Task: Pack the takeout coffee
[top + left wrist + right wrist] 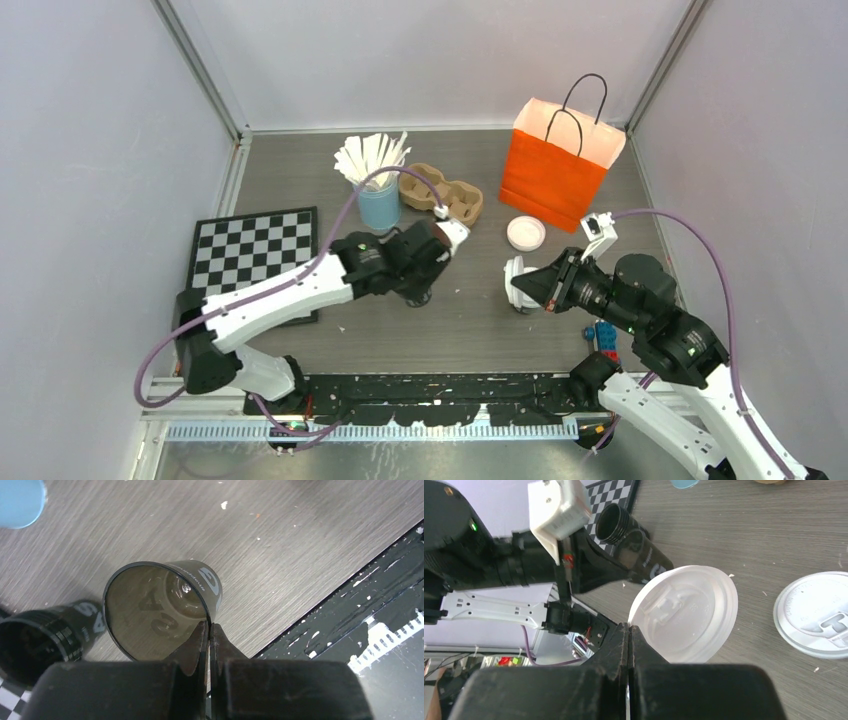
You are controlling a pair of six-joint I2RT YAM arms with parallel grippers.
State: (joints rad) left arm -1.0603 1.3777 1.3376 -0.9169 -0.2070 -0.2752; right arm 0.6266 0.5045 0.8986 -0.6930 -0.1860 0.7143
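The dark cup (pixel 167 602) is upright and the table clear toward the white lid. My left gripper should continue that way and release the cup once its base rests.
My left gripper (pixel 209 626) is shut on the rim of a dark open cup (pixel 165 605) with no lid, held tilted just above the table. A second dark cup (pixel 45 635) stands upright to its left. In the top view the left gripper (pixel 432 262) is at table centre. My right gripper (pixel 629 628) is shut on the edge of a white lid (pixel 686 612) and holds it upright in the air, to the right of the held cup (pixel 649 560). A second white lid (pixel 819 615) lies flat on the table. The orange bag (pixel 555 165) stands at the back right.
A brown cardboard cup carrier (pixel 445 192) and a light-blue cup of white sticks (pixel 378 200) are at the back centre. A checkerboard (pixel 255 250) lies at the left. Small coloured blocks (pixel 603 335) sit by the right arm. The black rail (pixel 440 395) runs along the near edge.
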